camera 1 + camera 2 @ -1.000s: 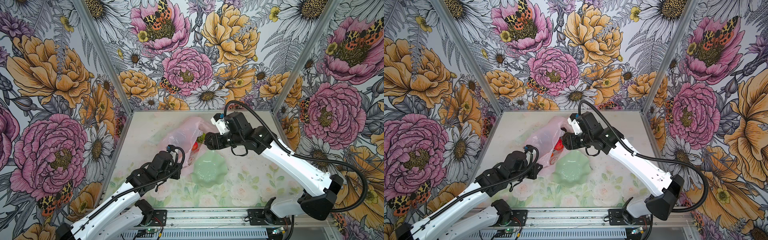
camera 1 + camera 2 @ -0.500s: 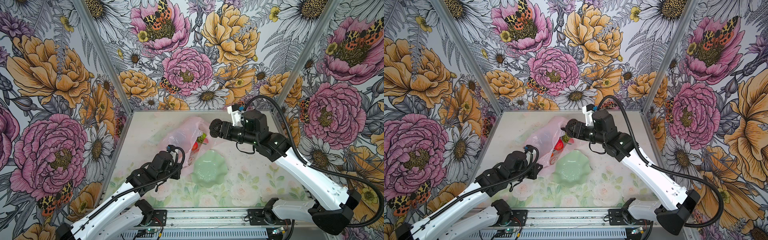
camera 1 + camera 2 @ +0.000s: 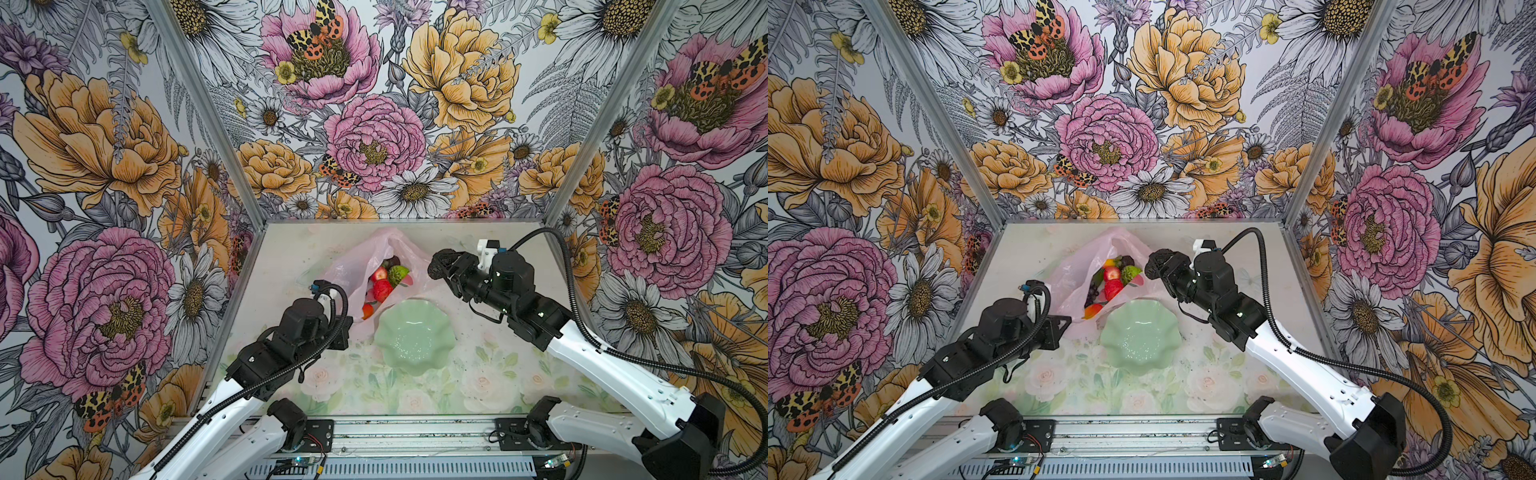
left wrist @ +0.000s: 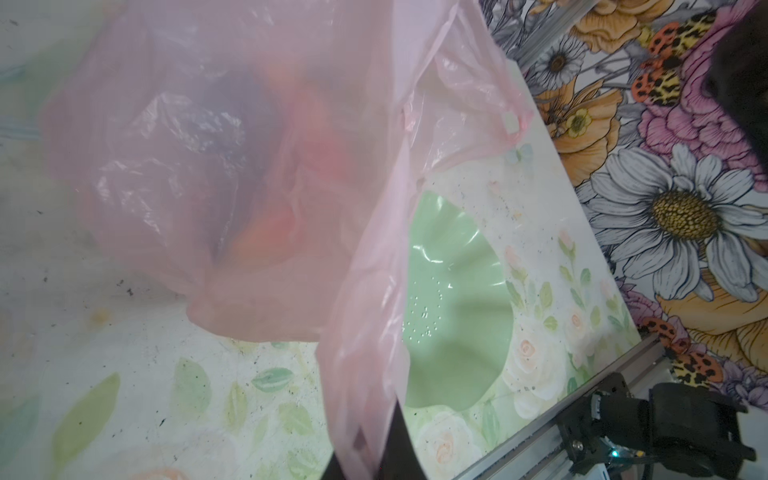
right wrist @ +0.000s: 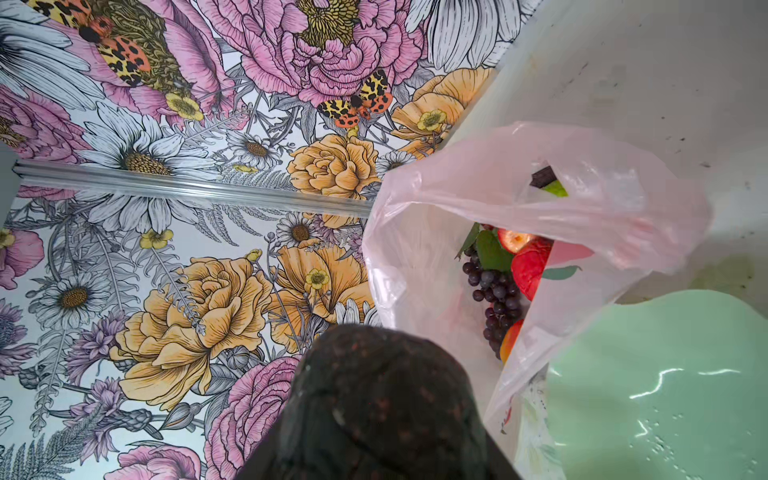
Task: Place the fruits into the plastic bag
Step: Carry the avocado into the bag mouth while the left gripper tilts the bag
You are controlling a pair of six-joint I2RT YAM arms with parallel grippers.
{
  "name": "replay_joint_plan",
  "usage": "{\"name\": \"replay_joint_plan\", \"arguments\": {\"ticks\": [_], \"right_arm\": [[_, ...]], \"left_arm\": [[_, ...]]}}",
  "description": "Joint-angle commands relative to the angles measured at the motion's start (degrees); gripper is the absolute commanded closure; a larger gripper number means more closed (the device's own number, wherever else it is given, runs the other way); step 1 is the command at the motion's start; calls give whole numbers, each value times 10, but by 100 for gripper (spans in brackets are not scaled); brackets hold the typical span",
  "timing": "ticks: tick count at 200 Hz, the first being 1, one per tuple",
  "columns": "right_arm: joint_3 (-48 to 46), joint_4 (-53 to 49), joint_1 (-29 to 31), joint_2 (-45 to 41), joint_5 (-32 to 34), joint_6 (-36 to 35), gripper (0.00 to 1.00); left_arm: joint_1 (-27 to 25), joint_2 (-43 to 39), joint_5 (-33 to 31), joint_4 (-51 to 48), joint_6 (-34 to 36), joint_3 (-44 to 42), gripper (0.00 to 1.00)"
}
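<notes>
The bag's near edge [image 3: 357,289] leans over the fruits, so next I pull it to the left with my left gripper while my right gripper reaches into the bag's opening [image 3: 389,274].
The plastic bag [image 3: 353,270] [image 3: 1075,274] lies at the table's back middle with its mouth held open. Inside it lie fruits: a red one [image 3: 382,289], a bumpy green one [image 3: 398,274], an orange-red one [image 3: 1092,309] and a dark grape bunch [image 5: 494,291]. My left gripper [image 4: 374,461] is shut on the bag's near edge, pink film pinched between its dark fingers [image 4: 401,440]. My right gripper [image 3: 442,266] [image 3: 1158,264] hovers just right of the bag's mouth, shut on a blackish lump fruit [image 5: 386,399] that fills its jaws.
A pale green scalloped dish [image 3: 413,338] [image 3: 1140,334] sits in front of the bag, touching its right flap, and nothing lies in it. Floral walls close in the back and both sides. A metal rail [image 3: 415,432] runs along the front edge.
The right gripper, still holding the blackish lump, has drawn back to the right and slightly away from the bag's mouth. The left gripper has risen, lifting the bag's edge.
</notes>
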Motion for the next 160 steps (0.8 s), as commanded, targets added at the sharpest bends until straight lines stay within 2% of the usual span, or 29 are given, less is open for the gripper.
{"name": "replay_joint_plan", "arguments": {"ticks": [1,65,160], "right_arm": [[-8,56,13,15,7,41,59],[2,138,41,114,-27,77,59],[86,169,64,251,-89,86,59]], "left_arm": [[12,-9,-11,-13,-4,36,100],[14,-4,-5,-14,-5,53,100],[13,8,-9,-14,-8,61,100]]}}
